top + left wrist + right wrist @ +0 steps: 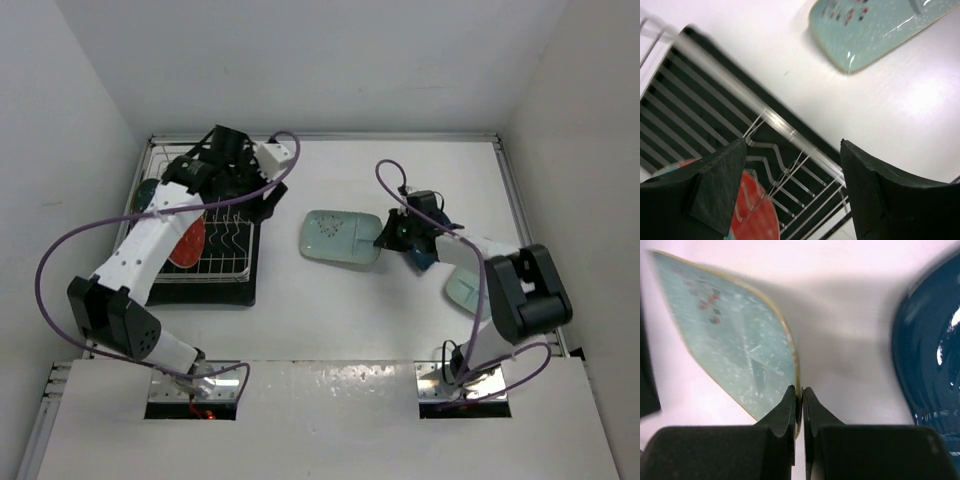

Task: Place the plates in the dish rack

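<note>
My right gripper is holding the mint plate [342, 238] far away from the dish rack, so my left gripper should grab the plate by its free rim [305, 230] and stand it in the rack.
The dish rack [228, 258] stands at the left on its black tray. A red patterned plate [186, 240] stands in it, and a dark teal plate [148, 194] is at its far left. My left gripper [252, 192] is open and empty above the rack's right rail [782, 125], with the red plate [754, 216] below. My right gripper [386, 236] is shut on the right rim of a pale mint plate [338, 238], seen edge-on in the right wrist view [735, 345]. A dark-blue leaf dish [426, 256] lies under that arm. A second mint plate [464, 288] is partly hidden.
White walls close in on the left, back and right. A metal rail runs along the table's right edge [520, 215]. Purple cables loop from both arms [60, 250]. The dark-blue dish [925, 350] lies close to the right of my right gripper.
</note>
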`<action>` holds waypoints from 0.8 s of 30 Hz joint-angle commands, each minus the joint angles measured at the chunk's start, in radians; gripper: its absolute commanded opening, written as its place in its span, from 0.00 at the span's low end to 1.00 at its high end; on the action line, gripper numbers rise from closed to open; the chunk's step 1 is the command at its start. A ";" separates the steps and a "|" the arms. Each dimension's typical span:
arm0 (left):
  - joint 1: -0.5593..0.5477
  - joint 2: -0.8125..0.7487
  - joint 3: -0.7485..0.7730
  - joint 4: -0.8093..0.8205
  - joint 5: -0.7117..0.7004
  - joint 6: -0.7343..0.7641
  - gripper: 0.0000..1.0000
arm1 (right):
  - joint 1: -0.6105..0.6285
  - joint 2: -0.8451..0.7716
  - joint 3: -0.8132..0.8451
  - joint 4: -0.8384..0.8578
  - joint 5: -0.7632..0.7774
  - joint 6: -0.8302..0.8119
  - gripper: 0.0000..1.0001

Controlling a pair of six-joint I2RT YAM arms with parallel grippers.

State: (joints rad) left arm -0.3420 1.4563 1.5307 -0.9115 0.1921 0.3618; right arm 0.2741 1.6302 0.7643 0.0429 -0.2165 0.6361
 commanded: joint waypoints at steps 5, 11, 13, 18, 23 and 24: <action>-0.141 0.179 0.124 0.048 0.193 0.106 0.86 | 0.071 -0.271 0.001 0.083 -0.202 -0.318 0.00; -0.173 0.246 0.137 0.062 0.339 0.170 0.88 | 0.085 -0.316 0.046 0.113 -0.288 -0.303 0.00; -0.173 0.260 0.125 0.062 0.323 0.170 0.88 | 0.093 -0.342 0.036 0.164 -0.326 -0.293 0.00; -0.153 0.263 0.092 0.062 0.336 0.170 0.69 | 0.088 -0.371 0.029 0.199 -0.354 -0.277 0.00; -0.143 0.240 0.040 0.062 0.356 0.180 0.71 | 0.082 -0.374 0.009 0.319 -0.406 -0.225 0.00; -0.143 0.240 0.040 0.062 0.356 0.169 0.68 | 0.082 -0.374 0.012 0.325 -0.408 -0.220 0.00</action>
State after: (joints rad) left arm -0.4946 1.7329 1.5799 -0.8593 0.5018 0.5167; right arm 0.3618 1.3079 0.7429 0.1444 -0.5217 0.3576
